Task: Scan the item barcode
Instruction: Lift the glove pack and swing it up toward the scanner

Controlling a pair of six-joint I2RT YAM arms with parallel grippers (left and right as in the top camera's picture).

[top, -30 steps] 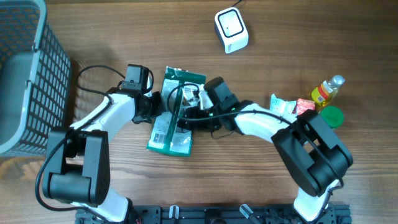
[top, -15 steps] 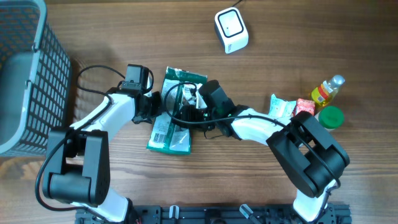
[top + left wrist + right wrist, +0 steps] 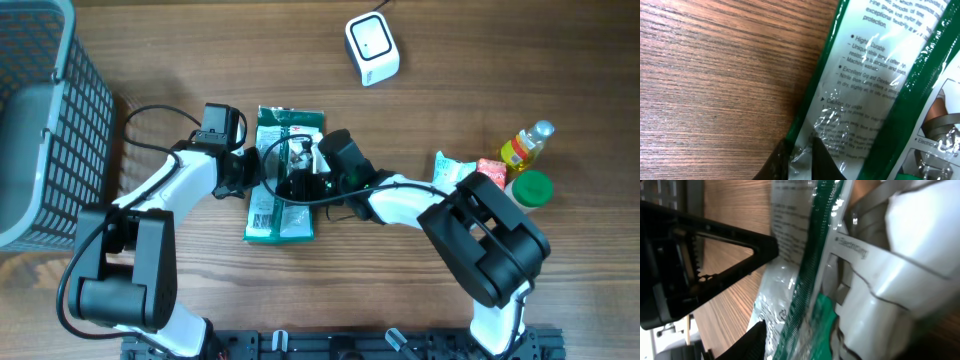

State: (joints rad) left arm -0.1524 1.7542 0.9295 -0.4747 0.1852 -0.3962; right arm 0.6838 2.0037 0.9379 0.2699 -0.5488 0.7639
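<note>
I should open my left gripper, which is shut on the package's edge (image 3: 257,188), and move it left and a little outward before my right gripper lifts the package to the scanner (image 3: 371,48).
A green and white plastic package (image 3: 282,205) lies on the wood table between my two arms. My left gripper (image 3: 801,159) is shut on the package's (image 3: 875,75) left edge, with the film crumpled between the dark fingers (image 3: 782,161). My right gripper (image 3: 298,180) sits over the package's middle. In the right wrist view one dark finger (image 3: 754,341) lies against the package's (image 3: 790,295) crinkled edge; the other finger is hidden. A barcode shows on the package's lower left part in the overhead view. The white scanner (image 3: 372,47) stands at the far side of the table.
A grey wire basket (image 3: 45,110) fills the left edge. At the right stand a yellow bottle (image 3: 527,145), a green cap (image 3: 533,187) and small snack packets (image 3: 455,170). The left arm's black gripper body (image 3: 705,245) is close to my right wrist camera.
The package has turned more upright, its top swinging a little left and its bottom a little right. My right gripper moved left onto it, its jaws narrowing. The left gripper kept its hold.
</note>
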